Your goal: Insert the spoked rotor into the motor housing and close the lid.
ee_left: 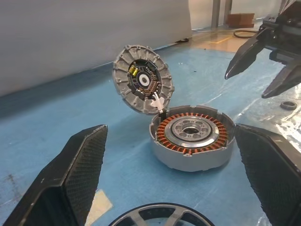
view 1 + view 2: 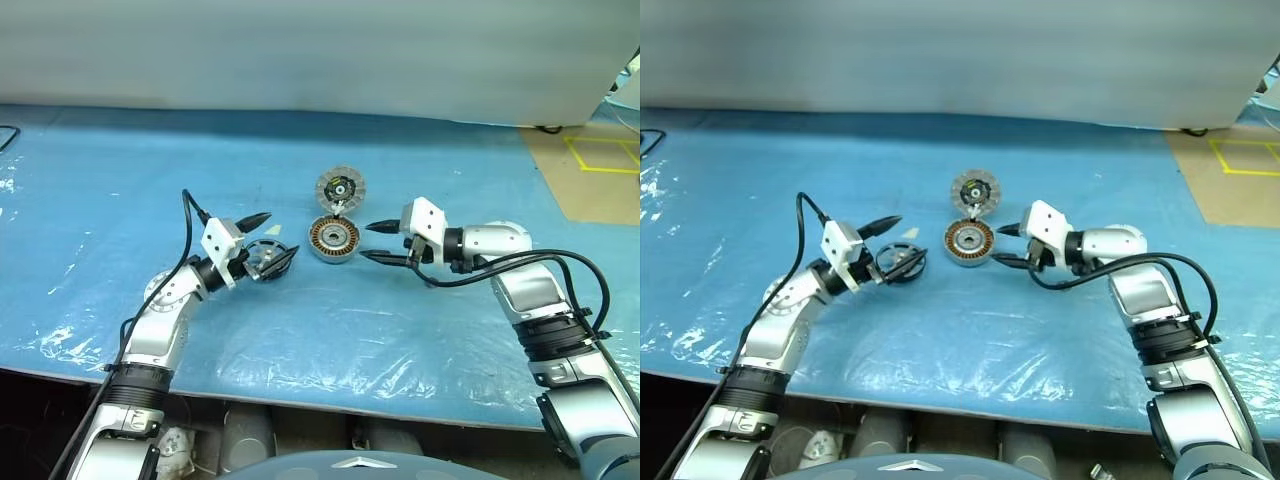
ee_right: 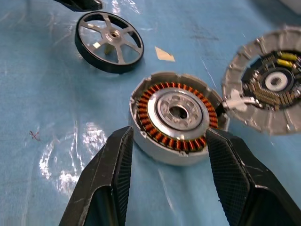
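The lid [image 2: 341, 188] is joined to the motor housing by a white connector [image 2: 338, 209], so the lid will get dragged along when I pull the housing toward me.
The motor housing [image 2: 333, 240] lies mid-table, its copper windings showing around a silver centre. Its lid [image 2: 341, 188] stands tilted open at the far edge, with the segmented face and dark centre turned toward me. The spoked rotor [image 2: 266, 258] lies flat on the sheet left of the housing. My left gripper [image 2: 278, 238] is open, and the rotor sits low between its fingers; I cannot tell whether they touch it. My right gripper [image 2: 365, 242] is open just right of the housing. In the right wrist view its fingertips [image 3: 123, 141] flank the housing's near side [image 3: 176, 115].
A blue plastic-covered sheet [image 2: 150, 180] spans the table, and its front edge [image 2: 300, 400] runs close to me. A grey backdrop [image 2: 300, 50] stands behind. A small tan scrap [image 3: 164, 54] lies between rotor and housing. Yellow floor tape [image 2: 600, 155] shows at far right.
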Available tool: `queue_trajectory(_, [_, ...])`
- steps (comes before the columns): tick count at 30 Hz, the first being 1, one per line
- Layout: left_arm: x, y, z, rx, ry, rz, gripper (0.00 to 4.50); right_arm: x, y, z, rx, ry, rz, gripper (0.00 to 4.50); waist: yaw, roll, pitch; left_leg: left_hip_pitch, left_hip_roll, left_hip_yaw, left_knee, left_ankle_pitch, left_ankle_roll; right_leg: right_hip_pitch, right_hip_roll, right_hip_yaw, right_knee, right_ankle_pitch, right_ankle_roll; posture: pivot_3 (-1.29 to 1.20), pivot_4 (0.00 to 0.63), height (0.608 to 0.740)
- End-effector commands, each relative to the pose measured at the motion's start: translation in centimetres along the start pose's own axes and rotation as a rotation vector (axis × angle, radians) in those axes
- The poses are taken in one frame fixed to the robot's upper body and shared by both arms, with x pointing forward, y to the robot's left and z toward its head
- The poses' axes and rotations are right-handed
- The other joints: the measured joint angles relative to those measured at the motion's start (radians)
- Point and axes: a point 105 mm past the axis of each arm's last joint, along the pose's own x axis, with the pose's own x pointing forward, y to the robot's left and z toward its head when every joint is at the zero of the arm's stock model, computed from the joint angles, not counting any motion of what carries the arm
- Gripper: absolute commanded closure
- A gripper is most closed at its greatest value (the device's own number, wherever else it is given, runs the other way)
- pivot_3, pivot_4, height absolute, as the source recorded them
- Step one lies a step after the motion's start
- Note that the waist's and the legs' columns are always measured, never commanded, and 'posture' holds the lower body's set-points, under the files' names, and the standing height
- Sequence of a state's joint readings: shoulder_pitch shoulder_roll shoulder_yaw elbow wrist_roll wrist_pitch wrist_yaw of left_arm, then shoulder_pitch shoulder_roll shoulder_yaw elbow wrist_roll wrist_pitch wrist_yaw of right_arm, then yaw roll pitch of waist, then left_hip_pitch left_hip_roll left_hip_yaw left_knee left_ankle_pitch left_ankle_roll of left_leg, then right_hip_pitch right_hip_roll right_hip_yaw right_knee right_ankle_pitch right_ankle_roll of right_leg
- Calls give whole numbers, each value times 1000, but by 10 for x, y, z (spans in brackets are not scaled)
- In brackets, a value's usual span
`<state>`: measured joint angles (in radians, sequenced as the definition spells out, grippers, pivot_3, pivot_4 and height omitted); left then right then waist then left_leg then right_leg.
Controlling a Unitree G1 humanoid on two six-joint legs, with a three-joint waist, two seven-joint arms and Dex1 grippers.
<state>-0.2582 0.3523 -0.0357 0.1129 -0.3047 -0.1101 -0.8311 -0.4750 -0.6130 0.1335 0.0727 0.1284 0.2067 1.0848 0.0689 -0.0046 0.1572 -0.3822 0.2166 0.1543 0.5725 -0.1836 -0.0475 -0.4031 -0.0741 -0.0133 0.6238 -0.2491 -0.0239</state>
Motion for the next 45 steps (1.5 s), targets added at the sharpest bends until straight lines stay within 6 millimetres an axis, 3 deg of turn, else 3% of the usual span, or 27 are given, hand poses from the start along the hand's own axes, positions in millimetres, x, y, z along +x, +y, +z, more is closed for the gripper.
queue_trajectory(1, [6,0,8,22,-27,-25,0,-20,-14,-1,19,-7,-105,1914,0,0,0,0,0,0,0,0,0,0,0,0,0,0,0,0,150,740])
queue_trajectory(6, [12,-3,8,13,-34,-57,0,-50,-20,-30,83,40,-264,1914,3,0,0,0,-1,0,0,0,-1,0,0,0,-1,0,0,0,150,740])
queue_trajectory(10, [16,-6,7,3,-38,-85,0,-66,-8,-55,133,87,-317,1914,2,0,0,0,0,0,0,0,-1,0,0,0,-1,0,0,0,150,740])
queue_trajectory(19, [26,-8,6,-6,-42,-125,0,-78,16,-84,203,174,-299,1914,0,0,0,1,-1,0,0,-2,2,0,0,1,-1,0,0,0,150,740])
queue_trajectory(39, [22,-7,4,-5,-30,-122,0,-79,33,-103,303,284,-223,1914,2,0,0,2,-1,0,0,-3,3,2,0,2,-1,0,0,0,150,740])
queue_trajectory(42, [22,-6,4,-2,-28,-120,0,-71,32,-101,295,273,-229,2541,0,0,0,3,-1,0,0,-3,3,2,0,2,-2,0,0,0,150,740])
queue_trajectory(45, [22,-5,4,1,-28,-114,0,-67,32,-101,276,280,-226,3514,0,0,0,3,-1,0,0,-3,3,3,0,2,-1,0,0,0,150,740])
